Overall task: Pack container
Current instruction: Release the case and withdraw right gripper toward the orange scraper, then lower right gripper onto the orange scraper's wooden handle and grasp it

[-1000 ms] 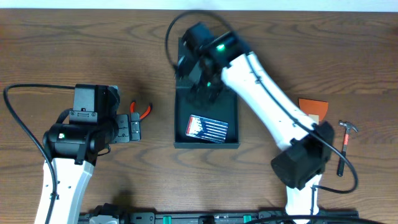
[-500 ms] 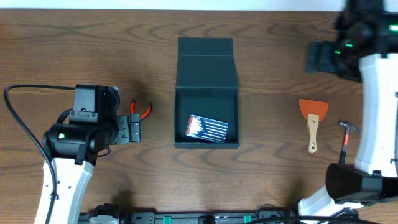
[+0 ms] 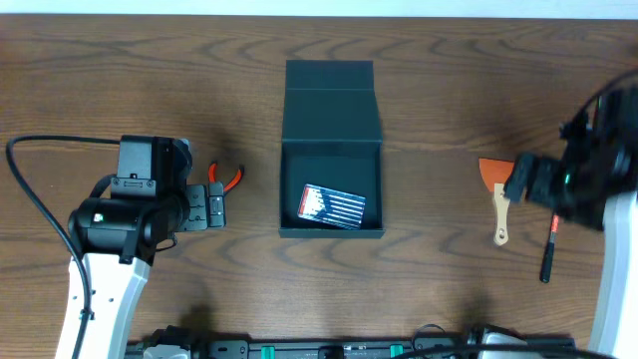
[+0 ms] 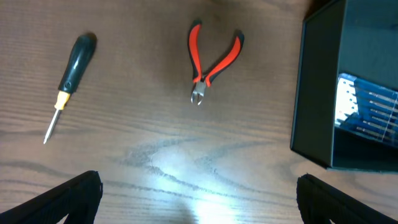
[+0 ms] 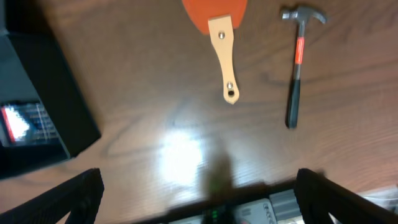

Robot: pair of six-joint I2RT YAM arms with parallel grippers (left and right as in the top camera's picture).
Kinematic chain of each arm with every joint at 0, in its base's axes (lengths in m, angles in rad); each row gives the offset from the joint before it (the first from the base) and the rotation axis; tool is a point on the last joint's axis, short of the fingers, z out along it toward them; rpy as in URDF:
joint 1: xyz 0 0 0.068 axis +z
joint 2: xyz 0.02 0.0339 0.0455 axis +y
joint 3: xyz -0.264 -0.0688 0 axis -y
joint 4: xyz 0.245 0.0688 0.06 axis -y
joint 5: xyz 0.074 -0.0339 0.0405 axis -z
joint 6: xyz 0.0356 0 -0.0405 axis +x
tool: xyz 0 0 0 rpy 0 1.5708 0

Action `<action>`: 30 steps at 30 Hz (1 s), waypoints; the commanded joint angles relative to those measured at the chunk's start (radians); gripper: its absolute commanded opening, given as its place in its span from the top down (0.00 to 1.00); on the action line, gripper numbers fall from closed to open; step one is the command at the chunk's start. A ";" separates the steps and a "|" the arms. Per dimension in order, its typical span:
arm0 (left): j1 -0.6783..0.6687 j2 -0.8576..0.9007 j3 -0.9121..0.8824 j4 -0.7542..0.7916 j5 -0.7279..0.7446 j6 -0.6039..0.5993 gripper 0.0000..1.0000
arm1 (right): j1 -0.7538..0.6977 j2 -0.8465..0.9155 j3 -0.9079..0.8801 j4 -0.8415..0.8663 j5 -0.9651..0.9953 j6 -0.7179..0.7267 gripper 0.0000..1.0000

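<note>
I should keep lowering my right gripper, its open fingers lined up across the narrow handle (image 5: 226,64), until it can close on the scraper's handle (image 5: 222,43) beside the orange blade.
The container (image 3: 331,150) is a dark square box in the table's middle, its flap lid (image 3: 331,95) open towards the back. A striped blue-and-white bit card (image 3: 333,206) lies inside. It also shows in the left wrist view (image 4: 348,93) and the right wrist view (image 5: 37,106). My left gripper (image 3: 214,206) is open and empty left of the box, near red-handled pliers (image 3: 229,177). My right gripper (image 3: 518,182) is open and empty above the orange scraper (image 3: 490,170). In the right wrist view (image 5: 199,199) its jaws stand wide apart.
The left wrist view shows the pliers (image 4: 211,62) and a black-handled screwdriver (image 4: 69,74) on the wood, with the left gripper (image 4: 199,199) wide open. The scraper (image 5: 222,56) and a hammer (image 5: 297,68) lie right of the box. The hammer handle (image 3: 548,249) shows under the right arm.
My right arm left the container, swung to the far right, then came forward over the scraper and hammer. The left arm has not moved.
</note>
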 commanded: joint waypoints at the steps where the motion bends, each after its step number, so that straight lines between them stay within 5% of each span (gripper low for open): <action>1: -0.001 -0.008 0.018 -0.002 -0.011 -0.005 0.02 | -0.008 -0.151 -0.200 0.105 -0.021 -0.039 0.01; 9: -0.001 -0.007 0.018 -0.003 -0.011 -0.005 0.02 | -0.024 -0.160 -0.465 0.291 -0.021 -0.193 0.01; 30: -0.001 -0.007 0.018 -0.007 -0.011 -0.005 0.02 | -0.098 0.417 -0.474 0.547 0.014 -0.296 0.03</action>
